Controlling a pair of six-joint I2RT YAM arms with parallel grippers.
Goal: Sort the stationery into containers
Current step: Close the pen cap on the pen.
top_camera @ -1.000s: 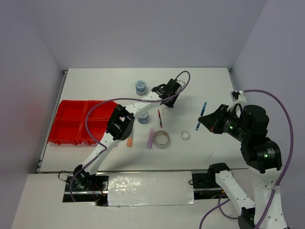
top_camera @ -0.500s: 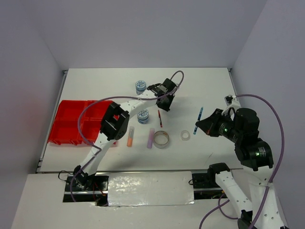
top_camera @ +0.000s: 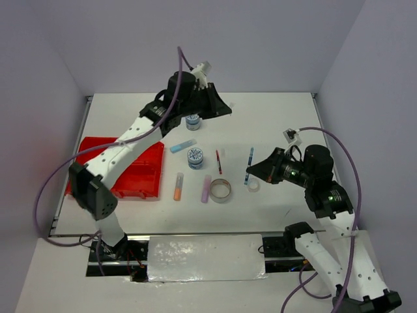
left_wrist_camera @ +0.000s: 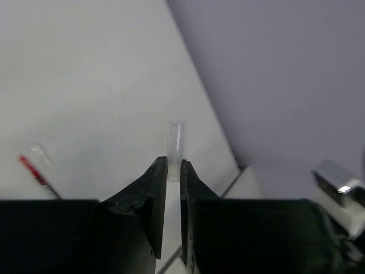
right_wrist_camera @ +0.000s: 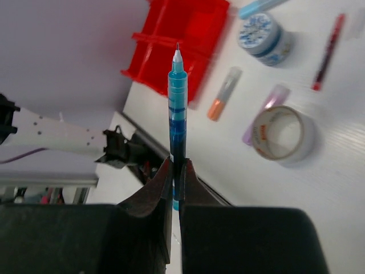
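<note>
The teal pen's tip is open, so my right gripper should take the pen to the clear tube in my left gripper and cap the pen's tip before the pen is sorted.
My right gripper is shut on the teal pen, held above the table with its tip up in the wrist view. Raised at the back, my left gripper is shut on a small clear tube. The red tray lies at the left. On the table lie the red pen, a light-blue stick, an orange stick, a lilac stick, two tubs, a grey tape ring and a clear tape ring.
The left arm's links stretch over the tray's far half. Grey walls close the table at the back and sides. The arm bases sit at the near edge on a foil-covered strip.
The left arm swung up and back from over the table's middle, uncovering the light-blue stick. The right gripper carried the teal pen leftward, to above the clear tape ring.
</note>
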